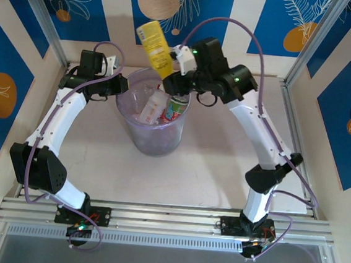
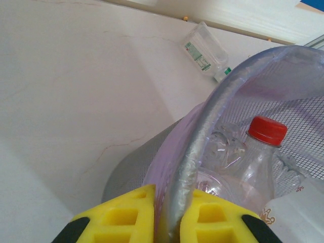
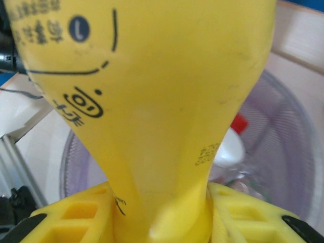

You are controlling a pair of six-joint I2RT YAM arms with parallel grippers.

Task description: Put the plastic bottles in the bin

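The yellow bottle's narrow end (image 1: 166, 69) hangs over the bin's opening (image 1: 140, 93), so the robot's right gripper should keep moving inward until the bottle's wide end is past the bin's rim, then let go.
The pale-purple bin (image 1: 153, 139) stands mid-table with several plastic bottles inside, among them a red-and-white-labelled one (image 1: 155, 108) and a green-labelled one (image 1: 178, 107). My left gripper (image 1: 123, 88) is shut on the bin's left rim (image 2: 202, 142), one yellow finger on each side of the wall (image 2: 172, 205). My right gripper (image 1: 171, 75) is shut on the narrow end of a large yellow bottle (image 1: 156, 46), held tilted, neck down, above the bin's far rim. The yellow bottle (image 3: 152, 101) hangs over the bin's mesh wall (image 3: 288, 131). A red-capped clear bottle (image 2: 263, 152) lies inside.
A small clear bottle with a green label (image 2: 205, 50) lies on the table beyond the bin, near the back wall. Aluminium frame posts (image 1: 40, 16) stand at the back corners. Both arms lean in over the bin from either side.
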